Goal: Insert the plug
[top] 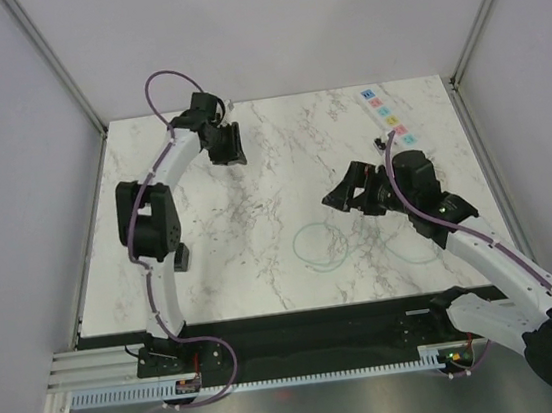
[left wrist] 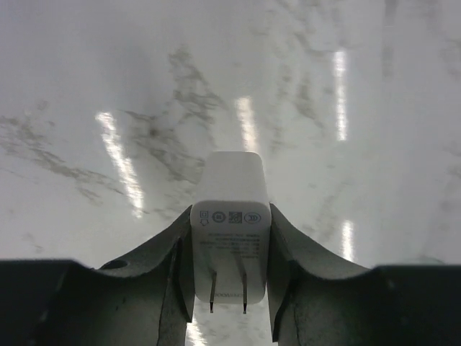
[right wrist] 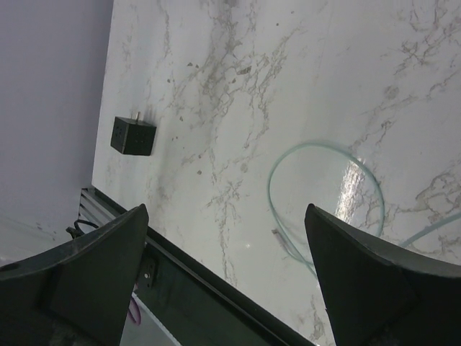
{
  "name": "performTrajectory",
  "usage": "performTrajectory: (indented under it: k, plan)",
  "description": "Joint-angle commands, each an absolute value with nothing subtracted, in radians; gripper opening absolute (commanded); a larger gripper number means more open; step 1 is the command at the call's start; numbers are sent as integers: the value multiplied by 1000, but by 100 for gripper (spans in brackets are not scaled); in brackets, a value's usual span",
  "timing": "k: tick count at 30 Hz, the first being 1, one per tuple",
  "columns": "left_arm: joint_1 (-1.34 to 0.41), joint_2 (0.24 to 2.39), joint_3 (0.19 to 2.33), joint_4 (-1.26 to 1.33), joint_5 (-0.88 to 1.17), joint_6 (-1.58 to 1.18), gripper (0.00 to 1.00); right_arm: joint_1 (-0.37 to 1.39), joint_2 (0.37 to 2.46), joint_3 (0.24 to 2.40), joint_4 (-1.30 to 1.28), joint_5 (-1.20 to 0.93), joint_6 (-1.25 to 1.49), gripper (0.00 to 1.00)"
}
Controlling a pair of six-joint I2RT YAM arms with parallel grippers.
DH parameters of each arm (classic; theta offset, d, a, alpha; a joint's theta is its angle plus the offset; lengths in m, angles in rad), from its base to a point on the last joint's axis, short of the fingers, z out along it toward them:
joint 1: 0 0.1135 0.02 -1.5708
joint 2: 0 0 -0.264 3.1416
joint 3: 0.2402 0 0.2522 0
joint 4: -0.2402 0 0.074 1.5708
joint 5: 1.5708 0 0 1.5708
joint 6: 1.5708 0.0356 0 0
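The white charger block's prongs (left wrist: 229, 287) point back toward my left gripper. My right gripper should grab the block by its far end (left wrist: 233, 167) before it plugs the block in.
The plug (top: 181, 257), a small matte black cube, lies on the marble table at the left front, beside the left arm; in the right wrist view (right wrist: 133, 135) two short prongs show on its far side. My left gripper (top: 223, 144) is at the far left of the table, shut on a white two-prong charger block (left wrist: 230, 216) held above the marble. My right gripper (top: 341, 199) is open and empty, over the table's right half near the power strip (top: 386, 117). The right gripper's jaws (right wrist: 227, 216) stand wide apart.
The white power strip with coloured squares lies at the far right. A thin pale-green cable (top: 319, 246) coils on the table's front middle and also shows in the right wrist view (right wrist: 324, 194). Grey walls close the table in on three sides.
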State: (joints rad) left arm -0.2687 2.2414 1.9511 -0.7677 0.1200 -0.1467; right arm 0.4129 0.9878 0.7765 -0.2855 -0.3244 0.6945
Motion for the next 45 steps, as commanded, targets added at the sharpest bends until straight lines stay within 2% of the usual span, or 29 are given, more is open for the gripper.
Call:
performTrajectory:
  k: [1, 4, 6, 9, 12, 13, 17, 25, 30, 33, 36, 37, 39, 40, 41, 42, 43, 44, 45]
  plan:
    - [-276, 1895, 1841, -561, 613, -332, 2, 416, 1005, 805, -134, -322, 735, 98]
    - [-282, 1718, 1619, -343, 891, -530, 2, 414, 1017, 802, -13, -389, 765, 98]
    - [-288, 1640, 1463, -85, 1028, -722, 2, 416, 1019, 795, 49, -446, 781, 96]
    - [-307, 1511, 1282, 244, 1090, -947, 2, 416, 1002, 763, 202, -521, 857, 93]
    - [-339, 1434, 1171, 407, 1097, -1083, 2, 416, 983, 692, 476, -567, 998, 90]
    - [-350, 1422, 1152, 429, 1101, -1101, 2, 416, 988, 675, 602, -571, 1031, 89]
    - [-408, 1364, 1089, 500, 1077, -1155, 2, 419, 1025, 684, 725, -615, 1100, 87]
    - [-448, 1354, 1088, 561, 1029, -1186, 2, 456, 1045, 712, 730, -634, 1092, 87]
    - [-480, 1358, 1088, 572, 1003, -1204, 2, 477, 1040, 695, 747, -629, 1094, 84]
    - [-502, 1364, 1083, 572, 994, -1207, 2, 495, 1042, 698, 758, -623, 1098, 78]
    - [-514, 1364, 1080, 575, 983, -1206, 2, 514, 1054, 693, 767, -606, 1103, 67]
    - [-518, 1365, 1080, 577, 983, -1206, 2, 517, 1058, 684, 779, -603, 1107, 54]
    - [-522, 1364, 1083, 583, 985, -1209, 2, 528, 1072, 672, 822, -601, 1134, 40]
    - [-522, 1362, 1083, 587, 982, -1212, 2, 529, 1075, 666, 833, -603, 1140, 25]
    - [-520, 1358, 1083, 589, 979, -1218, 7, 531, 1077, 660, 845, -603, 1153, 17]
    - [-522, 1355, 1083, 589, 979, -1218, 15, 532, 1075, 654, 863, -600, 1158, 6]
    - [-520, 1351, 1086, 586, 979, -1215, 25, 532, 1072, 644, 861, -588, 1160, 0]
    - [-520, 1351, 1091, 578, 983, -1209, 47, 532, 1065, 640, 859, -583, 1158, 0]
    - [-520, 1353, 1097, 552, 988, -1201, 54, 532, 1052, 637, 848, -580, 1151, 0]
